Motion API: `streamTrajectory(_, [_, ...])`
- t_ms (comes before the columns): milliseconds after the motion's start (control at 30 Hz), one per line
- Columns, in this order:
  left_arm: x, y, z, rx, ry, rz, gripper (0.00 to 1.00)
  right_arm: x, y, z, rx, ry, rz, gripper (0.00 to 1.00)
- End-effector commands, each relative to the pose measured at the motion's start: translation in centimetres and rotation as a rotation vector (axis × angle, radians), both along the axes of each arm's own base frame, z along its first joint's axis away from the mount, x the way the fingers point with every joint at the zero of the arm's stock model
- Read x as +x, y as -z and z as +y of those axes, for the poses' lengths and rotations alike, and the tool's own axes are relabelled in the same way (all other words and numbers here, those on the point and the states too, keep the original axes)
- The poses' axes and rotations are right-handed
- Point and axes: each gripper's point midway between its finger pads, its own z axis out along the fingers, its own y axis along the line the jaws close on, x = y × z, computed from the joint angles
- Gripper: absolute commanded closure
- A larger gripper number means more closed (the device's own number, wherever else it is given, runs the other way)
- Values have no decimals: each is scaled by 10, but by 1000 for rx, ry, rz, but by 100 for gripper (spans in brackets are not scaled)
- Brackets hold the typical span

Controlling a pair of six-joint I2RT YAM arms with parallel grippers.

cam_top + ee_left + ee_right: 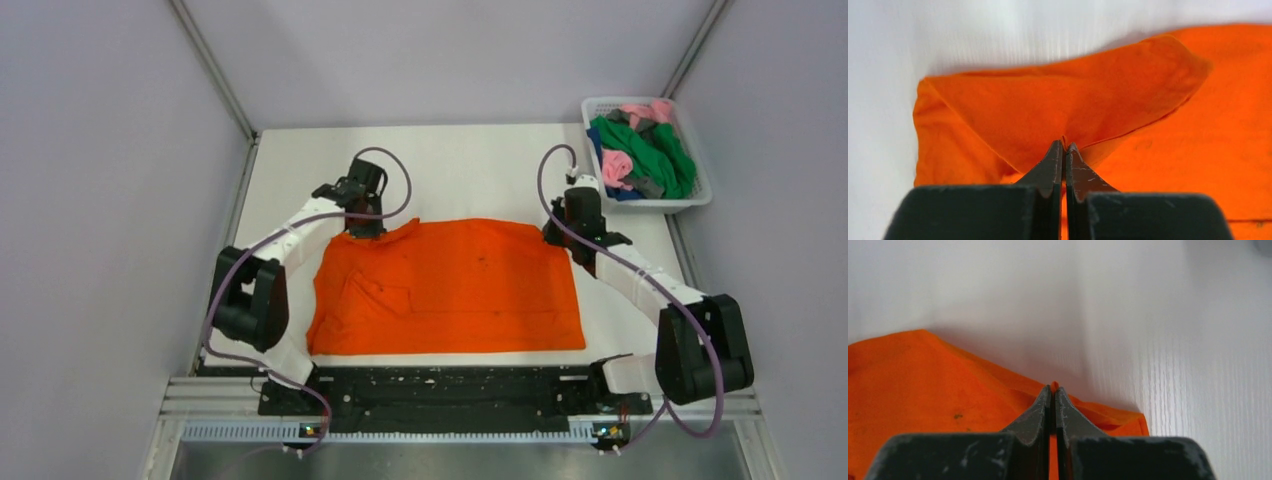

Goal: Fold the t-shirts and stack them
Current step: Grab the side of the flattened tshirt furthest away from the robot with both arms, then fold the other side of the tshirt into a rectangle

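Note:
The orange t-shirt's far corners [343,243] are held in both grippers, and my left gripper continues to move toward the t-shirt's near edge [345,352], then releases the pinched cloth there.
A bright orange t-shirt [450,290] lies spread on the white table. My left gripper [363,226] is at its far left corner, shut on a pinch of the orange cloth [1063,100], which rises in a fold above the jaws. My right gripper [560,235] is at the far right corner, shut on the shirt's edge [923,385]; a sliver of orange shows between its tips. More t-shirts, green [650,155], pink [615,165] and blue, lie bunched in the basket at the back right.
The white mesh basket [700,198] stands at the table's far right corner. Grey walls close in the table on the left, right and back. Bare white table [470,170] lies beyond the orange shirt.

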Motion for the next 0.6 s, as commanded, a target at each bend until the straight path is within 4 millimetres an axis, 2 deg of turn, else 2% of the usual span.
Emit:
streamTrajectory(0, [-20,-20,4,-29,-58,-90,100,-20,-6,-6,-24,-3,-5,100])
streamTrajectory(233, [-75,-25,15,-85,-115,-115,100,-42,-10,-18,-48,24,1,100])
streamTrajectory(500, [-112,-38,16,-182,-134,-120,100,-51,-18,-35,-110,69,-14,100])
streamTrajectory(567, [-118,-40,23,-175,-164,-124,100,-54,-18,-41,-132,91,-9,100])
